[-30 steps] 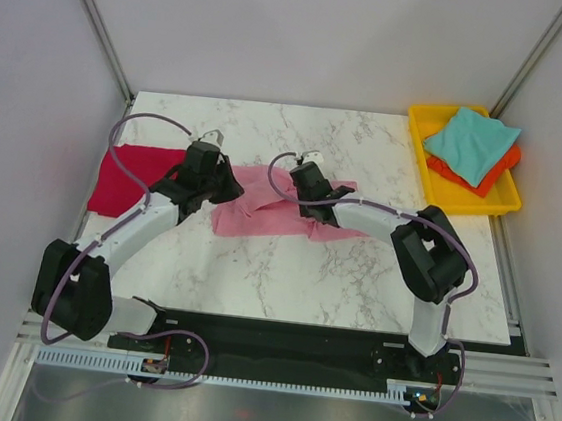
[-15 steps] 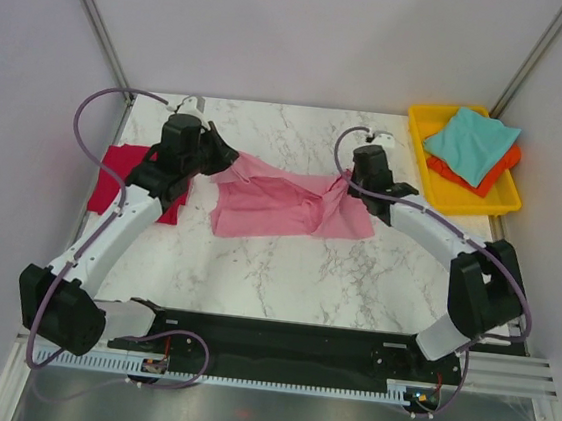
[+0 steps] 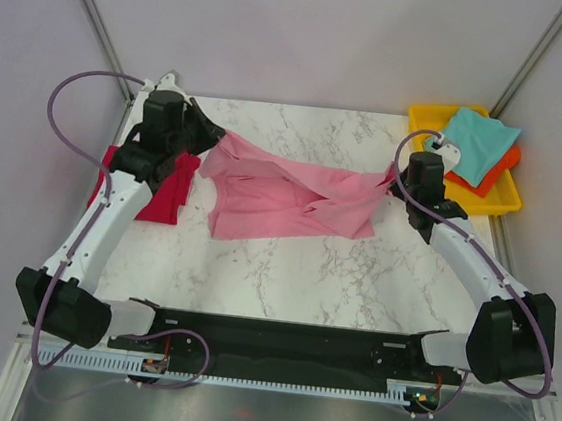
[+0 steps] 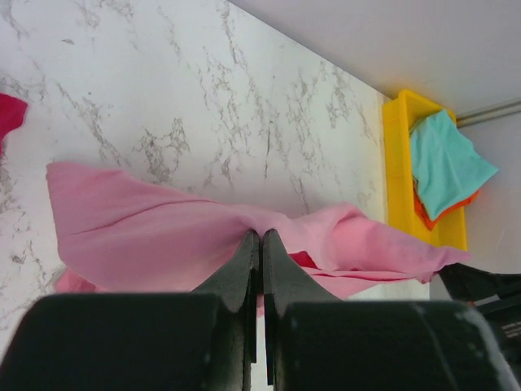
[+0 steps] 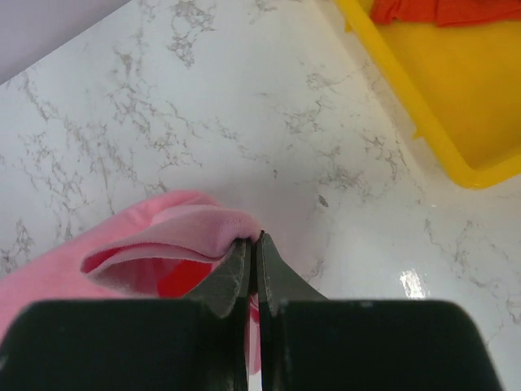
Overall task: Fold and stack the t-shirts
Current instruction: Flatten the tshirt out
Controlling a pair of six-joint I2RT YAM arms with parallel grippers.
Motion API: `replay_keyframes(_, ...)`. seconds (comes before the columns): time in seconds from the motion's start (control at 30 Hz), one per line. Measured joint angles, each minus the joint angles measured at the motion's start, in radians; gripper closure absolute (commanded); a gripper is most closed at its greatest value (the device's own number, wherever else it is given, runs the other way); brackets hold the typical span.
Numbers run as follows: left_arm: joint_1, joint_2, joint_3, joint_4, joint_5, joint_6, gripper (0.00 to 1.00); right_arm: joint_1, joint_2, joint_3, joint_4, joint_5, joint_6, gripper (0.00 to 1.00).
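I can see the light pink t-shirt's lower part (image 3: pixel 261 213) bunched up under the t-shirt edge that my grippers hold, so I should raise both its ends (image 3: pixel 233 148) high and spread it out flat before I fold it.
The light pink t-shirt (image 3: pixel 288 193) hangs stretched between my two grippers above the marble table (image 3: pixel 285 271). My left gripper (image 3: pixel 213 140) is shut on its left end; in the left wrist view the cloth (image 4: pixel 163 236) bunches at the closed gripper (image 4: pixel 261 234). My right gripper (image 3: pixel 397 182) is shut on its right end, also seen in the right wrist view (image 5: pixel 254 238) with pink cloth (image 5: pixel 163 236). The crimson red t-shirt (image 3: pixel 165 190) lies at the left, partly under my left arm. The teal t-shirt (image 3: pixel 476 143) lies on the orange t-shirt (image 3: pixel 485 178) at the back right.
The yellow plastic tray (image 3: pixel 463 198) holds the teal and orange shirts at the table's back right corner; its rim shows in the right wrist view (image 5: pixel 407 90) and the left wrist view (image 4: pixel 397 163). Grey walls enclose the table.
Both grippers have moved apart and toward the back, the left one to the back left and the right one toward the tray. The pink shirt is lifted and stretched out between them.
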Motion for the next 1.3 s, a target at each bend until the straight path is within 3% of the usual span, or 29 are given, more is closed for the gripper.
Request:
replay_keyframes(0.27,0.092,0.127,0.255,-0.087,0.068,-0.016,0.98,-0.120,-0.041,-0.080,-0.004,0.002,0.087,0.96)
replay_keyframes(0.3,0.096,0.133,0.286,-0.102,0.069,-0.016,0.98,-0.128,-0.064,-0.098,-0.008,0.005,0.099,0.84)
replay_keyframes(0.33,0.098,0.137,0.315,-0.115,0.070,-0.016,0.98,-0.137,-0.087,-0.114,-0.009,0.008,0.114,0.61)
replay_keyframes(0.37,0.098,0.137,0.338,-0.123,0.072,-0.015,0.98,-0.145,-0.109,-0.127,-0.009,0.011,0.131,0.29)
replay_keyframes(0.4,0.098,0.136,0.355,-0.131,0.076,-0.015,0.98,-0.153,-0.130,-0.139,-0.006,0.021,0.146,0.15)
replay_keyframes(0.5,0.101,0.136,0.380,-0.134,0.084,-0.014,0.98,-0.177,-0.203,-0.184,0.001,0.036,0.158,0.14)
replay_keyframes(0.7,0.104,0.187,0.401,-0.156,0.115,-0.001,0.98,-0.187,-0.264,-0.246,0.101,-0.043,0.145,0.25)
replay_keyframes(0.87,0.122,0.270,0.407,-0.159,0.127,0.016,0.98,-0.187,-0.131,-0.247,0.211,-0.219,0.131,0.37)
replay_keyframes(1.0,0.142,0.302,0.407,-0.168,0.129,0.026,0.98,-0.159,0.037,-0.237,0.256,-0.337,0.123,0.38)
replay_keyframes(1.13,0.154,0.303,0.407,-0.171,0.129,0.046,0.98,-0.103,0.175,-0.163,0.240,-0.379,0.104,0.40)
replay_keyframes(1.3,0.166,0.302,0.407,-0.172,0.130,0.062,0.98,-0.091,0.204,-0.139,0.248,-0.397,0.103,0.42)
